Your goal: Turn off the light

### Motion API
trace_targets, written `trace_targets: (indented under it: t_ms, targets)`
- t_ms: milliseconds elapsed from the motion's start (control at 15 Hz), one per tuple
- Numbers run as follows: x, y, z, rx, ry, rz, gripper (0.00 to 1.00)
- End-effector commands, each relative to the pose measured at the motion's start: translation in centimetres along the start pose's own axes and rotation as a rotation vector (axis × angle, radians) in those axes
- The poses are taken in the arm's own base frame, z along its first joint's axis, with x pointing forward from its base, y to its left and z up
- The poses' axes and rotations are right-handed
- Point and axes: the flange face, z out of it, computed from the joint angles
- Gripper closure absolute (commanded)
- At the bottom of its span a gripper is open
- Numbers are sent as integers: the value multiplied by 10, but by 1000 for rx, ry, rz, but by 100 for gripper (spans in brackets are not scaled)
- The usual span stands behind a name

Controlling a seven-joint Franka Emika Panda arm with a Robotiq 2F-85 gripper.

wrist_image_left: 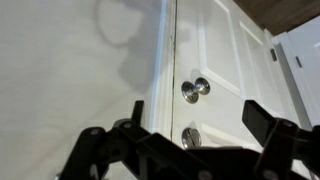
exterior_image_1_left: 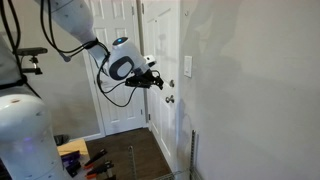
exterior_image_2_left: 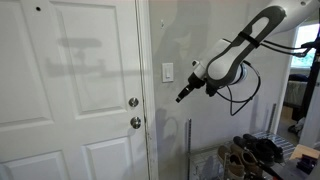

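Note:
The door knob is in front of my gripper, which hangs too low, so I should lift my gripper and point its fingers toward the light switch.
The light switch, a small white upright wall plate, shows in both exterior views on the wall beside the door frame. No lamp is in view. My gripper hangs in the air, a little below the switch and short of the wall, not touching it. In the wrist view the gripper is open and empty, with its fingers wide apart. Between them I see the round metal door knob and the lock below it. The switch is out of the wrist view.
A white panelled door with knob and lock stands next to the switch. A thin metal rack with shoes stands below the arm. Black clamps with orange ends lie at the edge of the table.

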Motion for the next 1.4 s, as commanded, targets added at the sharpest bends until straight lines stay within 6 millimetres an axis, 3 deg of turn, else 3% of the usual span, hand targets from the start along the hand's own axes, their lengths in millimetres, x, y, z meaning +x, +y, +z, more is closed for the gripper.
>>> trace_targets:
  t_ms: [0, 67, 133, 200, 400, 533, 667, 800, 1000, 1067, 1333]
  targets:
    - [10, -19, 4, -45, 196, 25, 0]
    - [11, -23, 4, -36, 257, 33, 0]
    - [54, -7, -29, -59, 288, 31, 0]
    - [60, -6, -29, -66, 312, 39, 0]
    - [111, 15, -55, -99, 416, 63, 0]
    - [134, 29, -66, -118, 459, 84, 0]
    - [132, 43, -59, -133, 442, 123, 0]
    - [101, 54, -34, -156, 384, 187, 0]
    - [77, 58, -11, -150, 301, 251, 0]
    - [88, 58, -18, -139, 321, 237, 0]
    - [78, 58, -6, -140, 292, 251, 0]
